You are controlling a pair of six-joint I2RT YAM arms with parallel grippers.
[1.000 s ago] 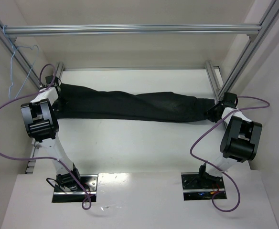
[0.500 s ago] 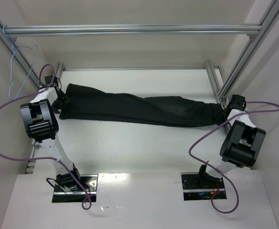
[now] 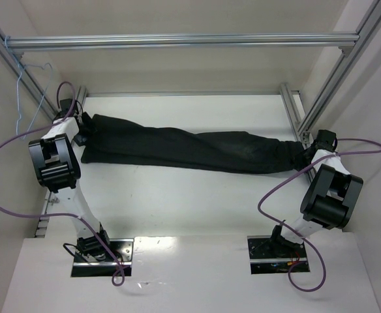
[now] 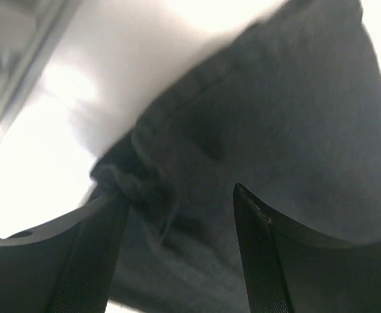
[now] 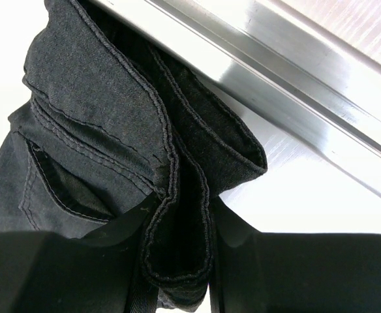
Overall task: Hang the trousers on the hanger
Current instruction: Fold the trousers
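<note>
The trousers' hem lies rumpled in a fold under my left gripper, so my left gripper should pinch the hem edge and pull it straight before hanging.
The black trousers lie stretched across the table from left to right. My left gripper stands open at their left end. In the left wrist view its fingers straddle the rumpled cloth without pinching it. My right gripper is shut on the right end. In the right wrist view the folded, stitched waistband edge is pinched between the fingers, with a pocket beside them. The light-blue wire hanger hangs from the frame at the upper left, apart from the trousers.
A silver frame bar crosses overhead at the back. Slanted posts rise at both sides. Short rails border the table's right and left edges; the right one runs close behind the held cloth. Purple cables loop off both arms.
My left gripper has opened and let go of the trousers' left end, which now rests flat on the table. The right gripper pulled its end a little rightward, still gripping.
</note>
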